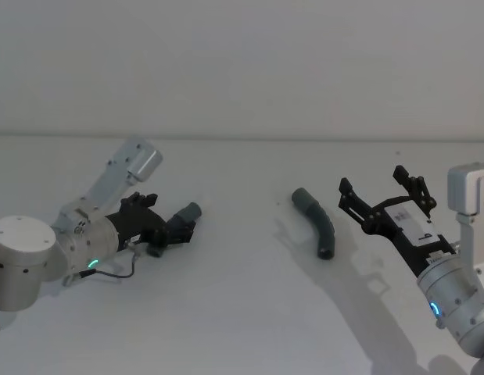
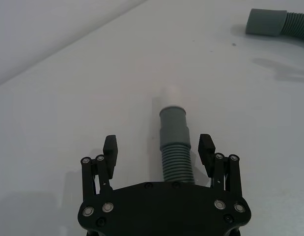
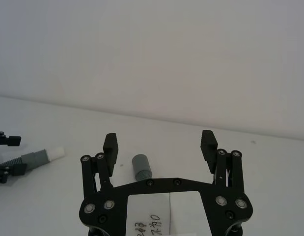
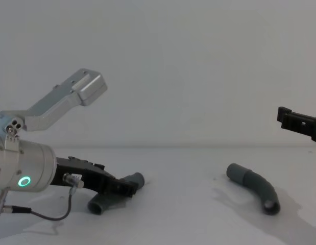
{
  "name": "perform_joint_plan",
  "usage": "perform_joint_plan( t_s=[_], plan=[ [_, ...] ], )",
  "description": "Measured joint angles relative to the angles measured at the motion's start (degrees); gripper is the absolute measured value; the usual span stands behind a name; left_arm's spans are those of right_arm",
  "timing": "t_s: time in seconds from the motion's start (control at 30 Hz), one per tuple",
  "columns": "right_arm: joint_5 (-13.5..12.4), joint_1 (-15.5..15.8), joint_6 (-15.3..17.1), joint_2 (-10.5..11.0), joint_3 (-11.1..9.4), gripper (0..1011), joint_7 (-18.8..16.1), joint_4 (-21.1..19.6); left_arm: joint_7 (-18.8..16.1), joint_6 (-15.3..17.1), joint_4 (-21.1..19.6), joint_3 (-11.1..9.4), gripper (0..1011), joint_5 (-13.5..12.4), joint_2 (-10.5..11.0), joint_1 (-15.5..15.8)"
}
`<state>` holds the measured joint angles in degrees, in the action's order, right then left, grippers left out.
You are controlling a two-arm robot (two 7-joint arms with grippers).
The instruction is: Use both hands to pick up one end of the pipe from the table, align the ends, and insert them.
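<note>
The whitish tip [image 2: 172, 96] fits snugly inside the cuff's rim [image 2: 173, 107]. It will therefore come along, still sticking straight out, when I lift the pipe's ribbed body.
Two dark-grey ribbed pipe pieces lie apart on the white table [image 1: 242, 312]. The left piece [image 1: 188, 214] points its cuff and whitish tip [image 2: 172, 95] away from my left gripper [image 2: 158, 146], which is open and straddles the ribbed body [image 2: 177, 164] without touching it. In the chest view this left gripper [image 4: 119, 188] sits low on the table around the piece [image 4: 135, 179]. The right piece [image 1: 317, 223] lies curved, its plain socket cuff [image 3: 141, 166] facing away from the right wrist camera. My right gripper [image 1: 372, 180] hangs open above the table, to the right of that piece, holding nothing.
A black cable [image 1: 116, 273] loops from the left gripper back to its arm. Bare table stretches between the two pieces and toward the front edge. A plain pale wall [image 1: 242, 62] closes the back.
</note>
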<state>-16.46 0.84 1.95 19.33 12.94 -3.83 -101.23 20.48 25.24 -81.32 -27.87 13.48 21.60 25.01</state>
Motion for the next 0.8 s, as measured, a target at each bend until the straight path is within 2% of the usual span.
perform_joint_plan(
  t_s=[0.43,0.67,0.8],
  plan=[
    [0.00,0.00,0.00,0.00,0.00,1001,0.00,0.00,1.45,2.32,-0.50,0.76,993,1.10,-0.26,-0.28],
    [0.00,0.00,0.00,0.00,0.00,1001,0.00,0.00,1.80,2.91,-0.62,0.95,844,1.34,-0.32,-0.35],
    [0.00,0.00,0.00,0.00,0.00,1001,0.00,0.00,1.95,3.18,-0.68,1.03,703,1.46,-0.34,-0.38]
  ],
)
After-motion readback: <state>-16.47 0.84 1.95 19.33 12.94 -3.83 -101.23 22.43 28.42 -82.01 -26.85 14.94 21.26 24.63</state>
